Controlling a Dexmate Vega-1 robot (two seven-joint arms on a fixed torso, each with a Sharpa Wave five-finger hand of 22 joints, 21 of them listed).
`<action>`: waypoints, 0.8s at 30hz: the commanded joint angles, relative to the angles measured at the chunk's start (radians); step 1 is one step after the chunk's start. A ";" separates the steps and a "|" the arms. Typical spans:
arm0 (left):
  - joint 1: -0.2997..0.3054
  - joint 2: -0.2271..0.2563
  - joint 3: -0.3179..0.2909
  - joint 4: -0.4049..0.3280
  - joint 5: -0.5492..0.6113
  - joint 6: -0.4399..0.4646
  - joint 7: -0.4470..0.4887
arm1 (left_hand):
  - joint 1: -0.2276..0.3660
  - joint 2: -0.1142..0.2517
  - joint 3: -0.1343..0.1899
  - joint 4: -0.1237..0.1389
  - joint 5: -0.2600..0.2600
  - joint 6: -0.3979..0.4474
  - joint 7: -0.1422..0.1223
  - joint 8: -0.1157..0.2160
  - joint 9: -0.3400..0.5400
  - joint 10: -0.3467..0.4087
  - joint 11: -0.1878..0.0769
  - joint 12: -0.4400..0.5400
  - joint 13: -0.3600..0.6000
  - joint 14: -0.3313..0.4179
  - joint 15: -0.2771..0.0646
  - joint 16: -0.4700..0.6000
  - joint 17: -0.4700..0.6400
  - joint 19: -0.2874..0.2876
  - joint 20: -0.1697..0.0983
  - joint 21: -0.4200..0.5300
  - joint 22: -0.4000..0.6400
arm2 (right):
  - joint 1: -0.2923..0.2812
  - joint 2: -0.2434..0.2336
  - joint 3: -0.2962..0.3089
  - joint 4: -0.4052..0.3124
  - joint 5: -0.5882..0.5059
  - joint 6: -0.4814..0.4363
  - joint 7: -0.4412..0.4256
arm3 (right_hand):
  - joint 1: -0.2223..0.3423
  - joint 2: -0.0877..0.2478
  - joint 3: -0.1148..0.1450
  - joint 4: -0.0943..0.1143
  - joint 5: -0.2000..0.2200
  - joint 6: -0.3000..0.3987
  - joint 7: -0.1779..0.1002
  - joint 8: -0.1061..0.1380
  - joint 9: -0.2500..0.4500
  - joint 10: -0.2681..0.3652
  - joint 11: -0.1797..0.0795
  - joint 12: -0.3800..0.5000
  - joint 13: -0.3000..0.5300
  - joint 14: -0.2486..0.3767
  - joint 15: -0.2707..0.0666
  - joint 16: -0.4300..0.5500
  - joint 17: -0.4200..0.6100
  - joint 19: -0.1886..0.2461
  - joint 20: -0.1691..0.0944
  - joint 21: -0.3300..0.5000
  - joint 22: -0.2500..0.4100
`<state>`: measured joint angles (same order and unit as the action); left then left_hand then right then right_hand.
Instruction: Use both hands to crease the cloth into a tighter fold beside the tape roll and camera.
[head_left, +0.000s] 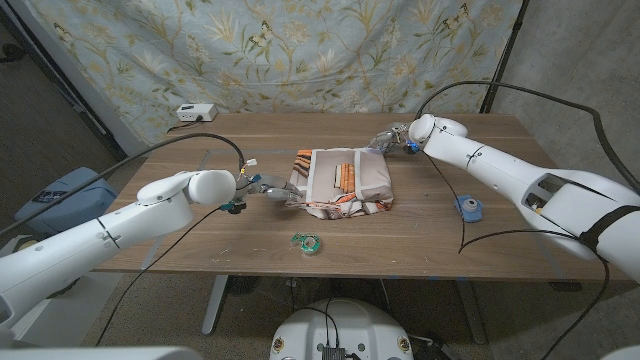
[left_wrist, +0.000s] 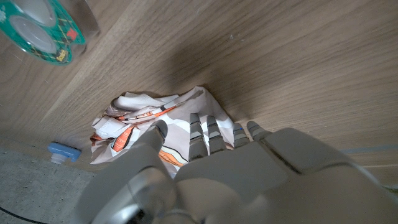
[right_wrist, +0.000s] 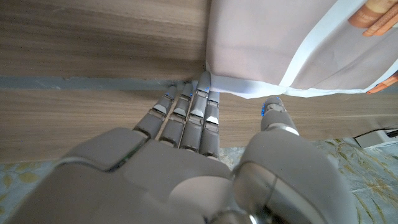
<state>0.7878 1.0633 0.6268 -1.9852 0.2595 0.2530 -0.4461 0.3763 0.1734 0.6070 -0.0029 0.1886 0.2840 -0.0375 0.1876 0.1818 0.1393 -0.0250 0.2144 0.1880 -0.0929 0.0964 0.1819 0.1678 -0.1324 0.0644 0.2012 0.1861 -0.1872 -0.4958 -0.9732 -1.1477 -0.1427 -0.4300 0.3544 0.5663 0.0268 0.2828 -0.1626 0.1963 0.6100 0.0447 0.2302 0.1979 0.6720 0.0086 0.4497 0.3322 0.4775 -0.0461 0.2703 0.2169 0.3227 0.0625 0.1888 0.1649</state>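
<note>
The cloth's near edge (head_left: 346, 209) is rumpled. So the cloth will fold over and stay bunched up there as I carry its far corner across.
The folded cloth (head_left: 340, 180), pale with orange and white print, lies at the table's middle. My left hand (head_left: 262, 187) reaches to its left edge; in the left wrist view its fingers (left_wrist: 208, 134) and thumb lie stretched out over the crumpled cloth (left_wrist: 146, 118), with no pinch visible. My right hand (head_left: 396, 138) is at the cloth's far right corner. In the right wrist view its straight fingertips (right_wrist: 198, 99) touch the cloth's (right_wrist: 292, 43) hem, the thumb held apart. The green tape roll (head_left: 306, 242) (left_wrist: 42, 30) lies in front of the cloth. A small blue device (head_left: 469, 207) (left_wrist: 64, 151) sits to its right.
A white box (head_left: 195, 113) with a cord stands at the table's far left corner. Black cables trail over the table (head_left: 180, 240) beside both arms. A flowered curtain hangs behind.
</note>
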 joint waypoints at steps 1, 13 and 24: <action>-0.001 -0.002 0.003 0.006 0.001 -0.007 0.001 | 0.003 0.004 0.004 -0.001 -0.002 0.004 -0.002 0.003 0.002 0.007 -0.003 -0.002 0.003 0.006 0.004 0.002 0.003 -0.007 -0.002 0.003 0.003 | -0.005 -0.004 -0.009 -0.036 0.012 -0.032 0.035 | 0.011 -0.003 -0.002 0.005 0.006 0.015 -0.002 0.009 0.005 0.008 -0.001 0.010 0.008 0.008 -0.005 0.006 0.006 0.009 0.000 0.004 0.005; 0.001 -0.003 0.004 -0.002 0.010 -0.005 0.001 | 0.005 0.006 0.006 -0.004 -0.002 0.003 -0.003 0.001 0.003 0.005 -0.001 -0.003 0.003 0.006 0.004 0.002 0.003 -0.007 -0.002 0.004 0.003 | -0.044 -0.020 0.007 -0.098 0.025 -0.079 -0.006 | 0.058 -0.004 -0.002 -0.003 0.011 0.078 -0.020 0.019 0.016 0.065 -0.022 0.082 0.052 0.086 -0.037 0.033 0.023 0.032 -0.002 0.008 0.005; 0.009 0.005 0.000 -0.017 0.011 -0.002 -0.001 | 0.007 0.007 0.008 -0.006 -0.002 0.004 -0.004 0.001 0.003 0.001 0.000 -0.005 0.003 0.007 0.005 0.002 0.004 -0.007 0.000 0.005 0.003 | -0.076 -0.009 0.019 -0.119 0.025 -0.098 -0.091 | 0.201 -0.008 -0.002 -0.009 0.021 0.251 -0.081 0.075 0.045 0.209 -0.109 0.255 0.162 0.251 -0.136 0.133 0.100 0.118 -0.036 0.018 0.007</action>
<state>0.7886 1.0619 0.6304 -1.9879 0.2675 0.2443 -0.4454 0.3763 0.1734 0.6098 -0.0057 0.1886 0.2840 -0.0376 0.1876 0.1817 0.1393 -0.0250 0.2106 0.1880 -0.0929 0.0964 0.1819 0.1701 -0.1323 0.0644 0.2013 0.1862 -0.2340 -0.5105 -0.9649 -1.2409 -0.1216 -0.5056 0.3307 0.7480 0.0175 0.2788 -0.1642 0.2118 0.8387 -0.0303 0.2959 0.2385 0.8660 -0.0972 0.6880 0.4814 0.7101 -0.0679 0.3905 0.3056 0.3300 0.0626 0.1950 0.1623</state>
